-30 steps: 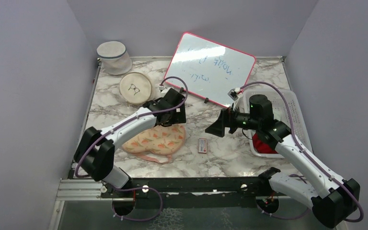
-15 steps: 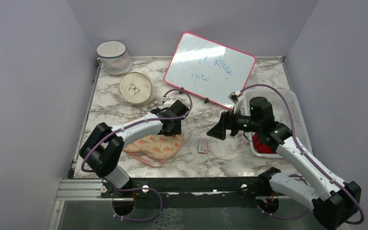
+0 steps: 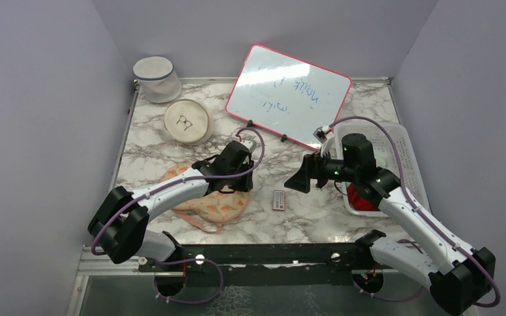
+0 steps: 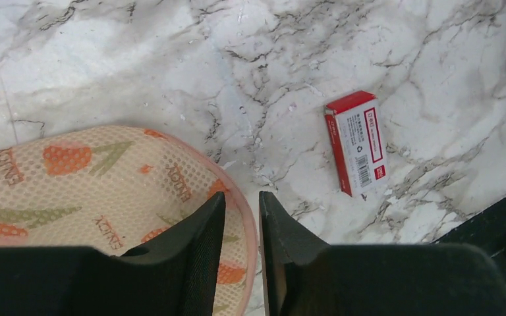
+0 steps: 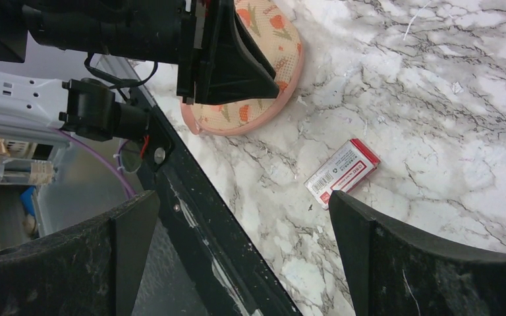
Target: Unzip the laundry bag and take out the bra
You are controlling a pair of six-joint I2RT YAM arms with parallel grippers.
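Observation:
The laundry bag's far end (image 3: 176, 170) is pointing away from my right gripper. I should take hold of the mesh (image 3: 237, 203) with my left gripper and swing that end of the laundry bag toward my right gripper.
The laundry bag (image 3: 204, 205) lies flat on the marble near the front left, a cream mesh pouch with pink edging (image 4: 249, 217). The mesh has an orange and green tulip print. My left gripper (image 3: 234, 187) is down at the bag's right end. In the left wrist view its jaws (image 4: 242, 195) have narrowed to a slim gap, with the pink edge and mesh beneath them. My right gripper (image 3: 298, 180) hovers open and empty to the right, just behind the small box (image 5: 242, 197), and sees the bag (image 5: 253, 112).
A small red and white box (image 3: 277, 199) lies just right of the bag. A whiteboard (image 3: 288, 93) leans at the back. A round cream disc (image 3: 186, 121) and a mesh cylinder (image 3: 156, 79) sit back left. A white basket (image 3: 403, 153) holds a red cloth (image 3: 362, 201).
My left gripper came down over the bag's right end and its jaws closed from wide open to a narrow gap. The bag bunched slightly. The right arm barely moved.

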